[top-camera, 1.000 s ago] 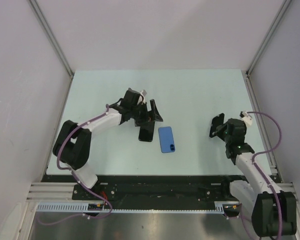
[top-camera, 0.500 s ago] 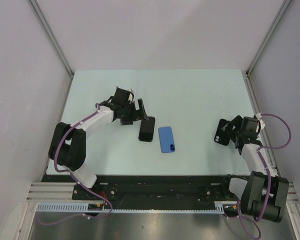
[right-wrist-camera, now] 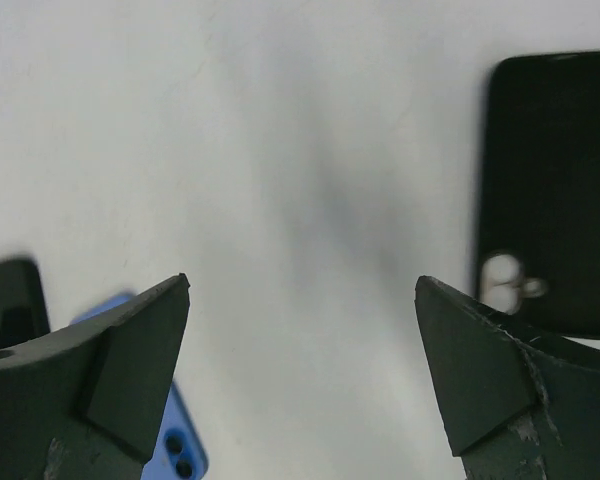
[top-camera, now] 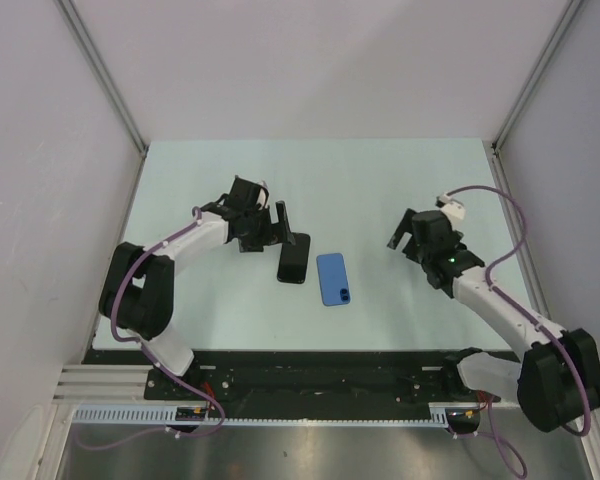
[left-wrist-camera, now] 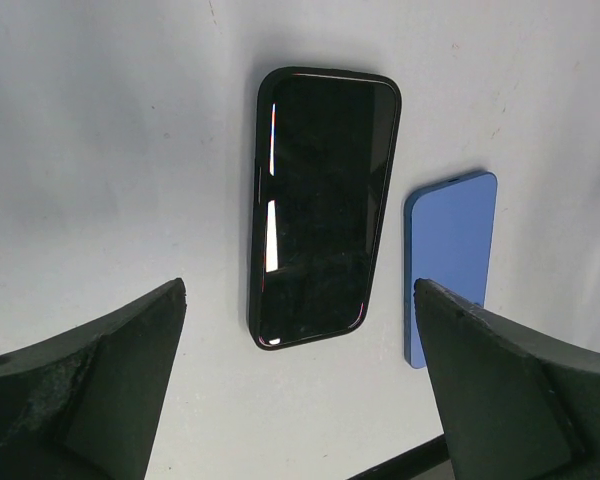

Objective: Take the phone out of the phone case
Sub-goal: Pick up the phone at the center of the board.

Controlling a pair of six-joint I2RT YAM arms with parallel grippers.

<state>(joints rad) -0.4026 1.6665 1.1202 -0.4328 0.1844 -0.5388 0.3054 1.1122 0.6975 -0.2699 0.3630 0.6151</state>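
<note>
My left gripper should pick up the black-screened phone (top-camera: 294,258) before my right gripper takes its near end (top-camera: 291,277), because the phone lies flat and far from my right gripper.
The phone (top-camera: 294,260) lies flat on the table with its glossy black screen up (left-wrist-camera: 320,210). My left gripper (top-camera: 288,230) hovers just behind it, open (left-wrist-camera: 300,290), with nothing between the fingers. The phone case (right-wrist-camera: 550,180) is a black shell with a camera cutout. It lies on the table at the right of the right wrist view, and in the top view I cannot pick it out by the right arm. My right gripper (top-camera: 405,230) stands open (right-wrist-camera: 302,282) over bare table, beside the case and not touching it.
A blue-backed phone (top-camera: 334,278) lies right of the black-screened phone, also seen in the wrist views (left-wrist-camera: 450,260) (right-wrist-camera: 175,440). Grey walls and metal rails enclose the pale table (top-camera: 380,180). Both arm bases sit at the near edge.
My right gripper has opened, let go of the phone case and swung from the right edge toward the table's middle. My left gripper drew back slightly to the left, away from the phone.
</note>
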